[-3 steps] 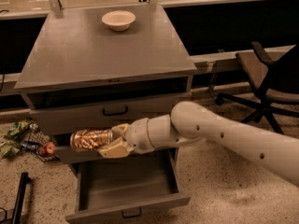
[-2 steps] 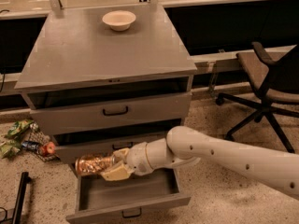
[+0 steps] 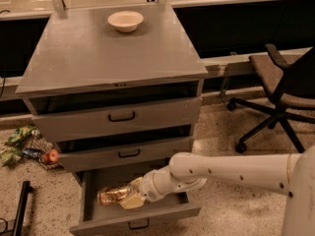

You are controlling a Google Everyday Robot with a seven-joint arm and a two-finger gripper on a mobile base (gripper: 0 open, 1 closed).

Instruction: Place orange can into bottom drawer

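The orange can point(image 3: 113, 194) is above the open bottom drawer and the way down is clear. My gripper should carry on lowering it and let go of it at the drawer's bottom point(image 3: 112, 213).
The orange can point(image 3: 110, 194) is held on its side, golden and shiny, above the open bottom drawer point(image 3: 170, 212), towards its left half. My gripper point(image 3: 127, 196) is shut on the can's right end and reaches over the drawer from the right, with the white arm point(image 3: 231, 172) stretching across behind it. The drawer is pulled out, and its small black handle point(image 3: 138, 225) shows on the front.
Two shallower grey drawers point(image 3: 118, 117) are slightly open above. A cream bowl point(image 3: 125, 20) stands on the cabinet top. A black office chair point(image 3: 285, 87) stands to the right. Snack bags and an apple point(image 3: 50, 156) lie on the floor at the left.
My gripper has moved down with the can, from in front of the middle drawer to just above the open bottom drawer. The arm has lowered with it.
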